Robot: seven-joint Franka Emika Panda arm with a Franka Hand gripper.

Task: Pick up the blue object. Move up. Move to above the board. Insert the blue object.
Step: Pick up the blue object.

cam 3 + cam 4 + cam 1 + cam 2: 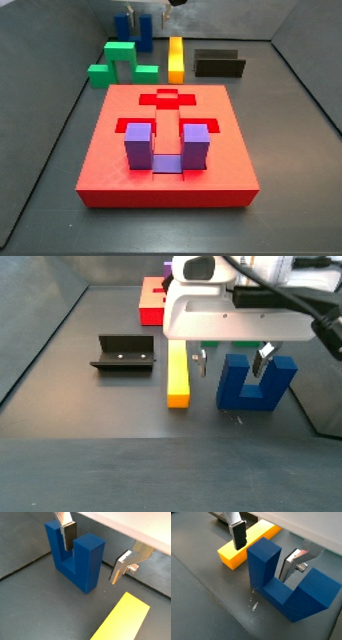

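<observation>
My gripper will lift the blue object (87,562) by the prong between my fingers. The blue object should stay upright and level, because a thick base (67,568) connects both of its prongs.
The blue object (80,562) is a dark blue U-shaped block standing upright on the dark floor, prongs up. It also shows in a wrist view (288,587) and in both side views (131,22) (257,383). My gripper (93,554) is open and straddles one prong: one finger (67,536) is in the slot between the prongs, and the other finger (120,567) is outside that prong. Small gaps show on both sides of the prong. The gripper is also in a side view (234,356). The red board (221,165) lies far from the blue object.
A yellow bar (178,374) lies right beside the blue object. A green block (118,60) and the dark fixture (123,353) stand nearby. A purple U-shaped block (140,145) sits in a recess of the board. Grey walls surround the floor.
</observation>
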